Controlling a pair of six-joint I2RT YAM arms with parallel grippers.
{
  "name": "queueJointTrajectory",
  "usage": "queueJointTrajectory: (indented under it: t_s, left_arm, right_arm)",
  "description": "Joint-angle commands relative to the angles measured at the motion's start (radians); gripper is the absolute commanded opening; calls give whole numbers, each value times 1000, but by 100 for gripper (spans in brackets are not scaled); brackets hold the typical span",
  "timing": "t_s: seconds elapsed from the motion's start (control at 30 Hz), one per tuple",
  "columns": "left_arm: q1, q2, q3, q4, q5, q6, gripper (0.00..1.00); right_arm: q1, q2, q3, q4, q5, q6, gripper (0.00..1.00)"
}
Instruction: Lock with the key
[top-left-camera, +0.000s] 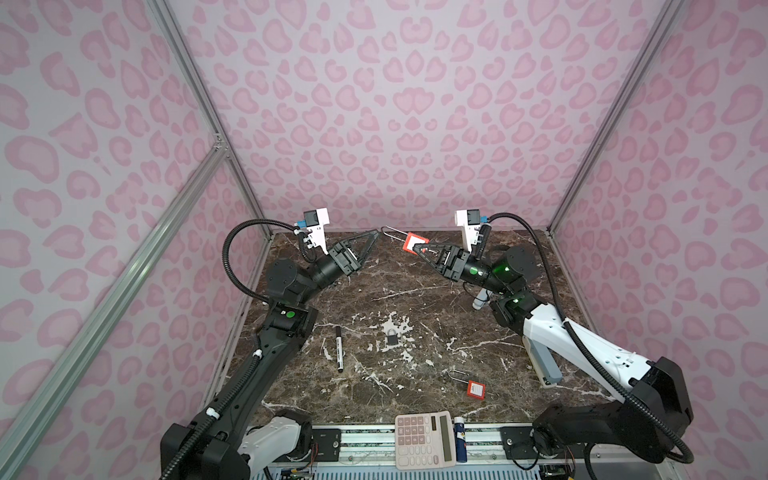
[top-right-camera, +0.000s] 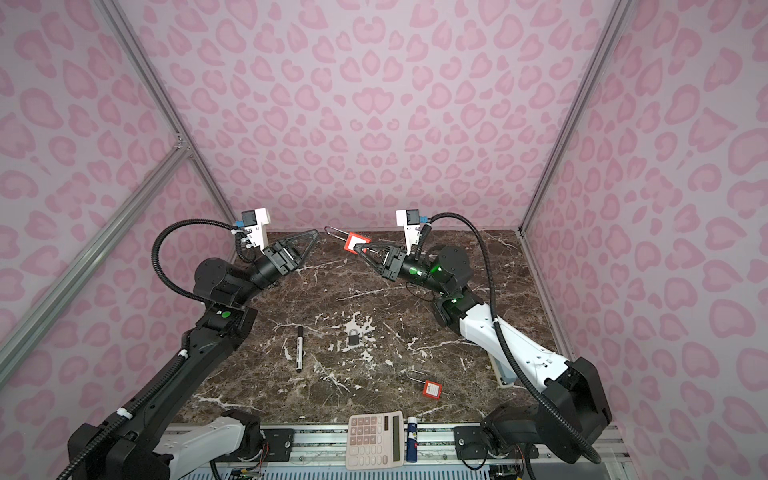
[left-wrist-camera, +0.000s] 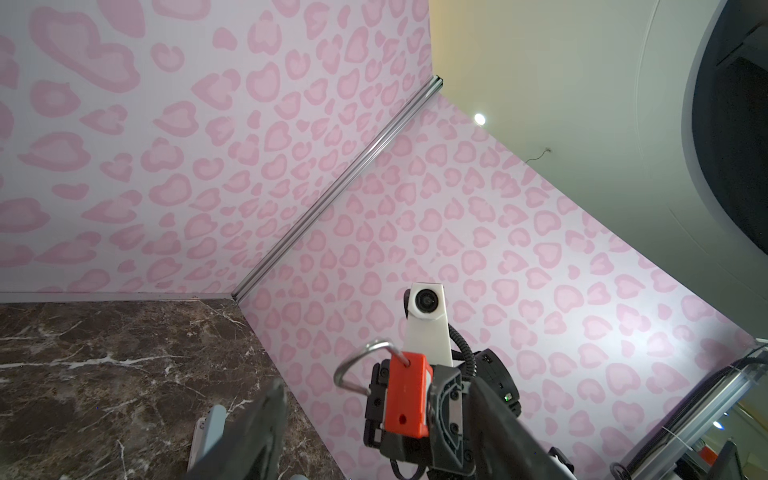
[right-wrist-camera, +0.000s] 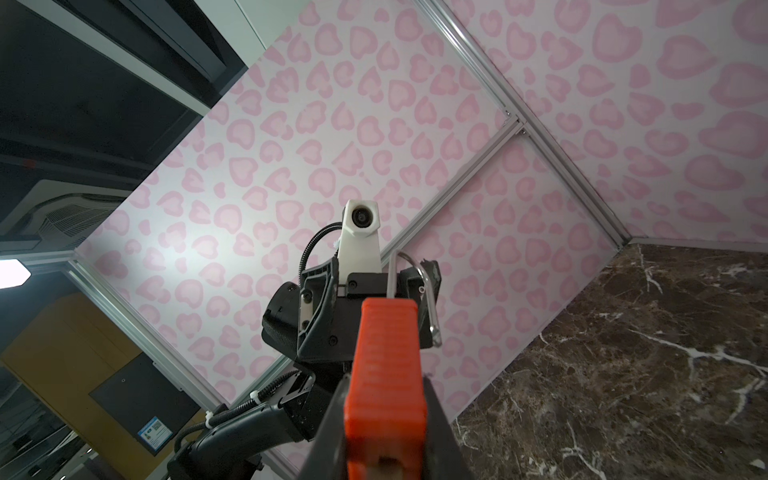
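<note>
My right gripper is covering the red padlock's keyhole end (top-left-camera: 424, 245). My left gripper should reach past the shackle and grab the body (top-left-camera: 413, 240) so that my right gripper is free.
My right gripper (top-left-camera: 416, 249) (top-right-camera: 358, 249) (right-wrist-camera: 384, 390) is raised at the back of the marble table (top-left-camera: 415, 291) and shut on the body of a red padlock (top-left-camera: 414, 242) (top-right-camera: 356, 241) (left-wrist-camera: 406, 395) (right-wrist-camera: 386, 353). The padlock's steel shackle (top-left-camera: 390, 234) (left-wrist-camera: 353, 365) (right-wrist-camera: 428, 291) stands open, pointing toward my left arm, with one leg free. My left gripper (top-left-camera: 375, 237) (top-right-camera: 313, 235) (left-wrist-camera: 376, 388) is open, its tips just short of the shackle's bend and holding nothing. No key shows in any view.
On the table lie a small grey padlock (top-left-camera: 392, 337), a black marker (top-left-camera: 339, 349) and a second red padlock (top-left-camera: 476, 390). A calculator (top-left-camera: 424, 440) and a blue-capped tube (top-left-camera: 459, 444) sit at the front rail. A grey-white block (top-left-camera: 544, 368) lies under my right arm.
</note>
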Motion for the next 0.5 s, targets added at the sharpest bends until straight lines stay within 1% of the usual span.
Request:
queueJointTrajectory:
  t_s: [0.0, 0.17, 0.33, 0.37, 0.4, 0.47]
  left_arm:
    - [2, 5, 7, 18, 12, 7, 67]
    - [2, 15, 11, 19, 20, 2, 58]
    - [2, 18, 10, 25, 25, -9, 39]
    - [2, 18, 8, 25, 26, -8, 37]
    - [2, 16, 7, 26, 25, -8, 29]
    - [2, 12, 5, 22, 24, -5, 20]
  right_arm:
    - [2, -3, -4, -1, -42, -12, 13]
    - [6, 5, -3, 6, -55, -6, 13]
    - [9, 20, -1, 22, -61, 6, 13]
    - [9, 24, -2, 26, -59, 6, 13]
    - [10, 25, -1, 28, -58, 6, 13]
    - [11, 28, 0, 30, -58, 8, 13]
